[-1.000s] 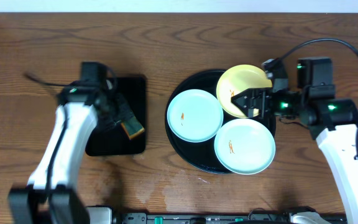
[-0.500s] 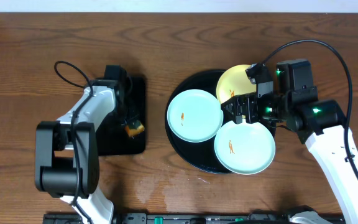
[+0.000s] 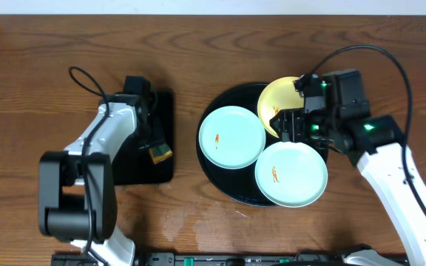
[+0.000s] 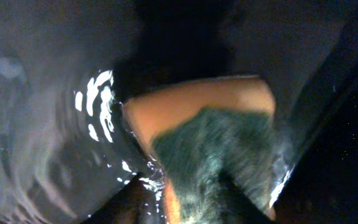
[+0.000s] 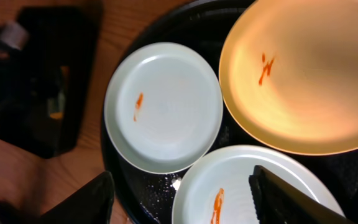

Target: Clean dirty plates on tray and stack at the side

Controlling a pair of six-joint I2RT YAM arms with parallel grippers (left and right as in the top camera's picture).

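The sponge [image 4: 204,99] is tilted and off-centre in my left gripper. I should open my fingers, line them up and hold its green part [image 4: 216,158] squarely before I wipe the mint plate.
Three plates lie on the round black tray [image 3: 224,181]. One mint plate [image 3: 231,137] is at the left, another mint plate [image 3: 291,174] at the front and a yellow plate [image 3: 278,100] at the back. Each has an orange smear. My right gripper [image 3: 291,127] hovers open and empty above the yellow and front plates. The right wrist view shows its fingers [image 5: 185,199] spread over the front plate [image 5: 260,186], with the left plate [image 5: 163,106] and yellow plate [image 5: 303,74] beyond. My left gripper [image 3: 152,148] is shut on an orange-and-green sponge [image 3: 160,154], seen close up in the left wrist view [image 4: 210,130].
A smaller rectangular black tray [image 3: 135,170] lies at the left under my left gripper, wet and glossy, and also shows in the right wrist view [image 5: 42,81]. Brown wooden table [image 3: 198,59] surrounds both trays. A small white speck lies on the wood in front of the round tray.
My left arm has swung its elbow up and back while its gripper stayed at the sponge. My right gripper has shifted slightly left over the plates.
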